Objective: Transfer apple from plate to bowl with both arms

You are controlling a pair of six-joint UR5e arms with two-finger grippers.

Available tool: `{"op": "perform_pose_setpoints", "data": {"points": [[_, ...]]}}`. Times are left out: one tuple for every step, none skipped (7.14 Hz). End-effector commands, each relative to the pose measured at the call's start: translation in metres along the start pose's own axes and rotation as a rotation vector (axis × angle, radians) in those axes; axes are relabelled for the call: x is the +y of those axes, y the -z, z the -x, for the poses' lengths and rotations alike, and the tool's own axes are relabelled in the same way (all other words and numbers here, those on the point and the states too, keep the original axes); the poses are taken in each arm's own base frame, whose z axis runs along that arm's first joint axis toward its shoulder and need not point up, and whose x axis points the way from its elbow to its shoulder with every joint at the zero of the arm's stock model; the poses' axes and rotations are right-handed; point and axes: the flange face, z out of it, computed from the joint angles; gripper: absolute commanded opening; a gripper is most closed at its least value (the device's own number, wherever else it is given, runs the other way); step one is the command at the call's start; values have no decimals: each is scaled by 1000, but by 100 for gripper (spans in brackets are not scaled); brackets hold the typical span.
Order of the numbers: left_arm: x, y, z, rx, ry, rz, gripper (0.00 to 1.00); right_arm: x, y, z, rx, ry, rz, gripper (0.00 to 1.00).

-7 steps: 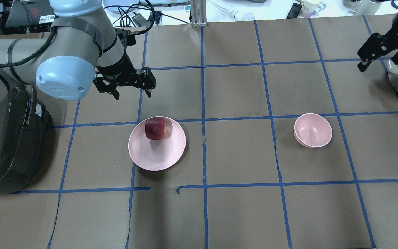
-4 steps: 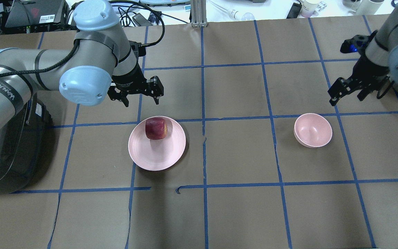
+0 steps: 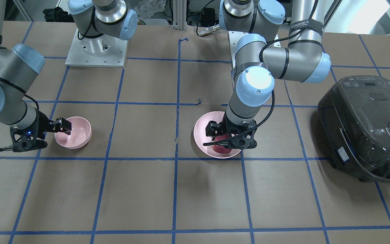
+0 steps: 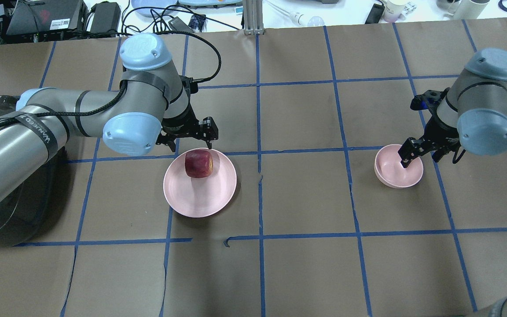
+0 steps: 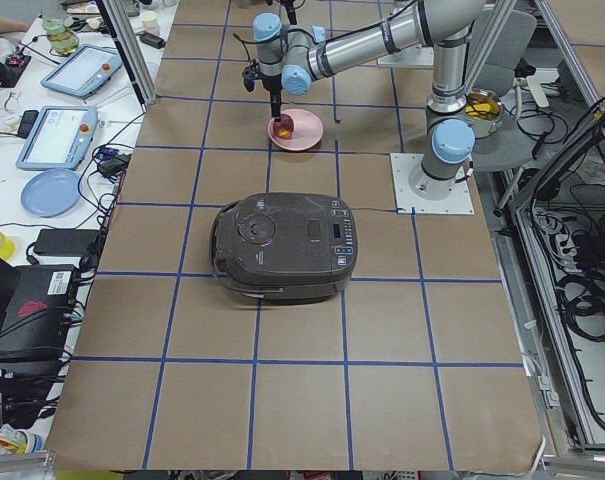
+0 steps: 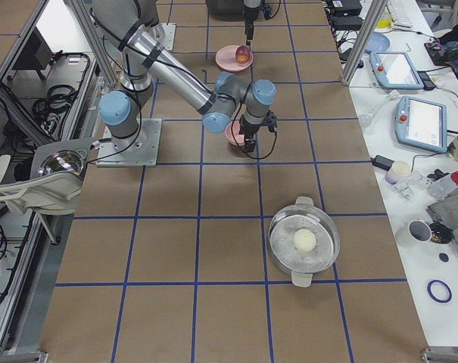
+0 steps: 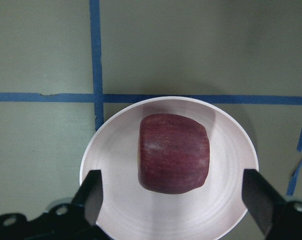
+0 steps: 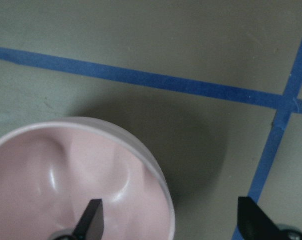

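Next, I pull the small pink bowl closer with my right gripper while my left gripper takes the apple, because the bowl is far from the plate.
The dark red apple [image 4: 199,164] lies on the far half of the wide pink plate [image 4: 200,196]. My left gripper [image 4: 188,141] is open and hovers over the plate's far rim. In the left wrist view the apple [image 7: 173,152] sits between and ahead of the fingers [image 7: 91,196] on the plate [image 7: 113,165]. The small pink bowl [image 4: 392,176] stands empty to the right. My right gripper [image 4: 420,156] is open at its right rim. In the right wrist view one fingertip [image 8: 93,217] is over the inside of the bowl [image 8: 51,165] and the other is outside it.
A black rice cooker [image 3: 367,128] stands on the table's left end, beside my left arm. A steel pot [image 6: 303,242] with a white ball in it stands at the right end. Blue tape lines cross the brown table cover [image 4: 306,198].
My left gripper has moved right and towards the plate, down over its far rim. My right gripper has swung in from the far right and come down to the bowl's rim.
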Motion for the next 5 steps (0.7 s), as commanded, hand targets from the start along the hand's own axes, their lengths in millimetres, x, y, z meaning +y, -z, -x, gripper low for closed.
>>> {"op": "perform_pose_setpoints", "data": {"points": [[4, -29, -9, -6, -6, 23, 100, -1, 2, -1, 10, 0, -4, 11], [5, -44, -9, -3, -6, 7, 100, -1, 3, -2, 16, -4, -2, 0], [7, -51, -8, -3, -17, -4, 100, -1, 3, -2, 16, -7, -2, 0], [7, -51, -8, -3, -19, -3, 100, -1, 4, -2, 15, -8, -4, 0], [8, -53, -7, -8, -22, 0, 100, 0, 6, -2, 17, -7, -7, 0]]}}
